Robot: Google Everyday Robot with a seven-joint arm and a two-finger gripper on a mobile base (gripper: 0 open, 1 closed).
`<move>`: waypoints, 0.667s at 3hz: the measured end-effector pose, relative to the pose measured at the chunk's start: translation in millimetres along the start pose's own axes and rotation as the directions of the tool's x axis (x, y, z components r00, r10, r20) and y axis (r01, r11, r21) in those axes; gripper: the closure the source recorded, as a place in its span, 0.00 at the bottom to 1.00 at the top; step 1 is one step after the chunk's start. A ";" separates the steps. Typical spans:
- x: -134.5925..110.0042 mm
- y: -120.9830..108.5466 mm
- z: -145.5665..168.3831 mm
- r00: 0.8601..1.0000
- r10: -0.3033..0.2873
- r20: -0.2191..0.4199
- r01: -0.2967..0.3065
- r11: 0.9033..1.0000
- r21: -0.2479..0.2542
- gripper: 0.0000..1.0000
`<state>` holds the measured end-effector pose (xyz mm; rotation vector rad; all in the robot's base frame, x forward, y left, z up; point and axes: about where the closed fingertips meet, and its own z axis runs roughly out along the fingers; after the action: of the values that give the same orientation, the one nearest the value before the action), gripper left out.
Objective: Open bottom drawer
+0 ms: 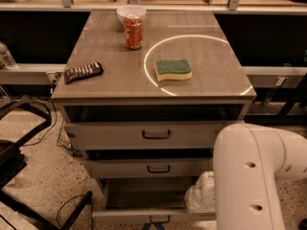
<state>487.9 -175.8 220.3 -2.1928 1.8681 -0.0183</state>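
Note:
I need to open the bottom drawer (147,193) further, because it is only partway out from under the middle drawer. My gripper should go back to its front panel (194,215) and pull the drawer.
The bottom drawer (144,216) is the lowest of three grey-beige drawers under the table top. It stands pulled out toward me, with its inside (144,195) showing. Its small dark bar handle (159,219) sits at the bottom edge of the view. My gripper (154,225) shows as white fingers at the lower right, beside the drawer's right side. My white arm (249,176) fills the lower right and hides the drawer's right end.
The top drawer (144,134) and middle drawer (148,168) stand slightly out. On the table top (115,85) are a green sponge (173,69), a red can (134,31), a white bowl (131,13) and a dark wrapped snack bar (83,72). A black chair base (29,186) and cables lie at left.

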 end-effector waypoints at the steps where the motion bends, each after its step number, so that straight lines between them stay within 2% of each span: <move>1: -14.1 -39.9 -22.6 0.998 -0.063 0.028 0.060 0.992 0.109 1.00; 2: -28.3 -64.6 -21.7 0.993 -0.110 0.037 0.103 0.982 0.156 1.00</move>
<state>541.8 -143.4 258.9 -2.1657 1.6643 -0.1273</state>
